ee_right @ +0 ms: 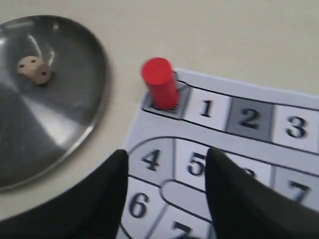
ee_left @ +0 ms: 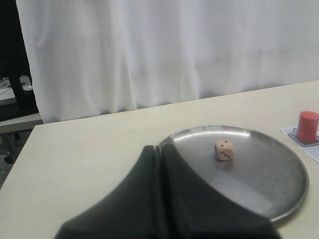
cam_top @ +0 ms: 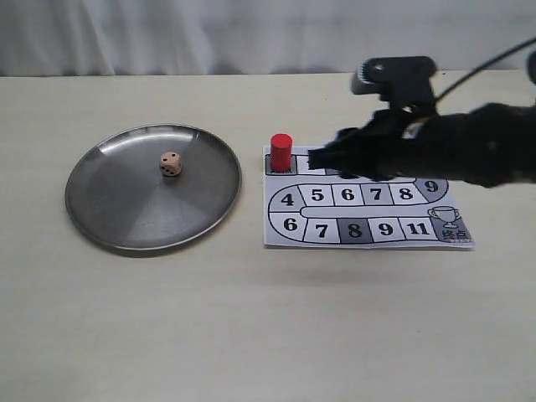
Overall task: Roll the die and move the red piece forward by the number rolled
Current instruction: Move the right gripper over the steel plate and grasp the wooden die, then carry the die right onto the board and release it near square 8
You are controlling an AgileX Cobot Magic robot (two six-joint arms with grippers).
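The die point(cam_top: 170, 164) has rounded corners point(ee_right: 35, 69), so I expect it to roll over the paper board toward the board's near edge when I drop it there.
The die point(cam_top: 170, 163) point(ee_left: 224, 150) point(ee_right: 34, 70) rests inside the round metal plate point(cam_top: 109, 218) point(ee_left: 279, 184) point(ee_right: 30, 144), near its middle. The red piece point(cam_top: 280, 152) point(ee_left: 307, 126) point(ee_right: 160, 83) stands upright on the dark start square at the top left corner of the paper board point(cam_top: 419, 237) point(ee_right: 164, 199). My right gripper point(cam_top: 316, 159) point(ee_right: 167, 157) hovers open over the board, just right of the red piece, empty. My left gripper point(ee_left: 161, 150) is shut on nothing, its tips well above the table; it is out of the exterior view.
The board carries numbered squares and a trophy square point(cam_top: 445, 219) at its right end. The plate lies left of the board on a pale table point(cam_top: 251, 327). A white curtain point(ee_left: 164, 50) hangs behind the table's far edge.
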